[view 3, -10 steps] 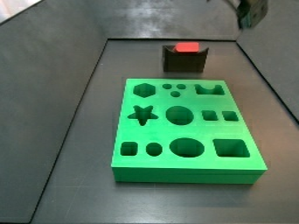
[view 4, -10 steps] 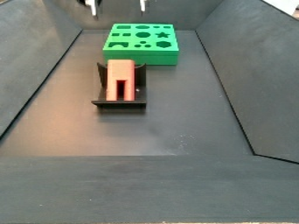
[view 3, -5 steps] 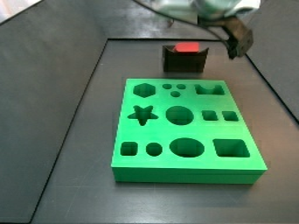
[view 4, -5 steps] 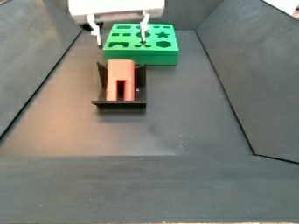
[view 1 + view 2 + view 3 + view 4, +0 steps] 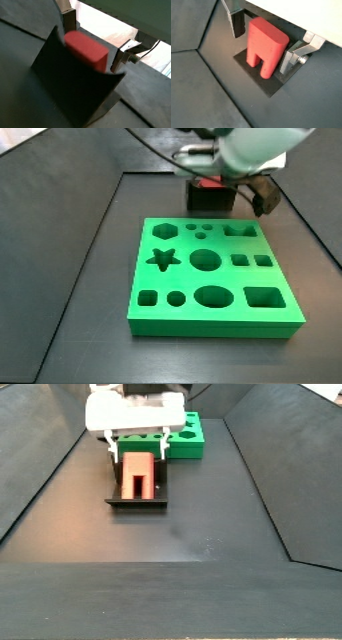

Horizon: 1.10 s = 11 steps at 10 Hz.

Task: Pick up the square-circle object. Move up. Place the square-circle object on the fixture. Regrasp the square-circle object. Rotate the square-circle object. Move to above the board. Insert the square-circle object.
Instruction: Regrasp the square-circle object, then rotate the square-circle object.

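Note:
The square-circle object (image 5: 87,49) will come loose and leave the fixture behind when the robot lifts, because it sticks up above the fixture's curved rim (image 5: 81,62).
The square-circle object (image 5: 136,476), a small red block with two short legs, lies in the fixture (image 5: 136,501), a dark bracket on a base plate. The gripper (image 5: 136,447) is low over the fixture's far end and open, with one finger on each side of the red block. Both wrist views show the red block (image 5: 264,42) (image 5: 87,49) between the silver fingers (image 5: 236,22) (image 5: 119,57), not clamped. In a side view the gripper (image 5: 222,190) covers a small part of the fixture (image 5: 209,198) and the block. The green board (image 5: 214,278) lies beside the fixture.
The board also shows in a side view (image 5: 194,441), partly behind the gripper. Dark sloping walls (image 5: 47,474) close in the floor on both sides. Dark floor (image 5: 187,574) stretches in front of the fixture.
The gripper has come down from high above to the fixture. Its open fingers now stand on either side of the red block. The block and board have not moved.

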Motion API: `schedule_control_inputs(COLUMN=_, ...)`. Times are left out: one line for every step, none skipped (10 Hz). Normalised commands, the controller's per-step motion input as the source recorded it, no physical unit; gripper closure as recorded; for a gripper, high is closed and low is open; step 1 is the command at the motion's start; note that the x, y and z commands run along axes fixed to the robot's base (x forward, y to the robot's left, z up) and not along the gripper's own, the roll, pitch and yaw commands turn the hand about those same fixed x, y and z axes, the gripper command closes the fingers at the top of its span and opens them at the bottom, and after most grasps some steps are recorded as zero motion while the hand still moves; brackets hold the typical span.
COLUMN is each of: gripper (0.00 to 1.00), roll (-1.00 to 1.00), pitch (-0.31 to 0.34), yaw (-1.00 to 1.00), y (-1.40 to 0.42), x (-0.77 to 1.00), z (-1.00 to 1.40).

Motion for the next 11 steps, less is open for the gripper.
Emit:
schedule_control_inputs(gripper=0.0, roll=0.06, pitch=-0.021, yaw=-0.03, y=0.01, x=0.07, z=-0.41)
schedule_control_inputs(gripper=0.0, roll=0.06, pitch=-0.01, yaw=-0.05, y=0.01, x=0.05, z=-0.31)
schedule_control_inputs(gripper=0.0, roll=0.07, pitch=-0.013, yaw=-0.05, y=0.0, x=0.04, z=-0.21)
schedule_control_inputs(gripper=0.0, roll=0.07, pitch=-0.01, yaw=-0.05, y=0.0, x=0.02, z=-0.19)
schedule_control_inputs(gripper=0.0, roll=0.07, pitch=-0.008, yaw=-0.04, y=-0.01, x=0.01, z=-0.19)
schedule_control_inputs(gripper=0.0, roll=0.07, pitch=-0.008, yaw=-0.04, y=-0.01, x=0.01, z=-0.19)
schedule_control_inputs(gripper=0.0, roll=0.07, pitch=-0.008, yaw=-0.04, y=-0.01, x=0.01, z=-0.19)
schedule_control_inputs(gripper=1.0, roll=0.0, pitch=0.0, yaw=0.0, y=0.0, x=0.0, z=-0.5)
schedule_control_inputs(gripper=1.0, roll=0.0, pitch=0.0, yaw=0.0, y=0.12, x=-0.85, z=1.0)
schedule_control_inputs(gripper=1.0, roll=0.0, pitch=-0.009, yaw=0.0, y=0.12, x=-0.85, z=1.0)
schedule_control_inputs(gripper=1.0, roll=-0.07, pitch=-0.049, yaw=0.02, y=0.11, x=-0.84, z=1.0)
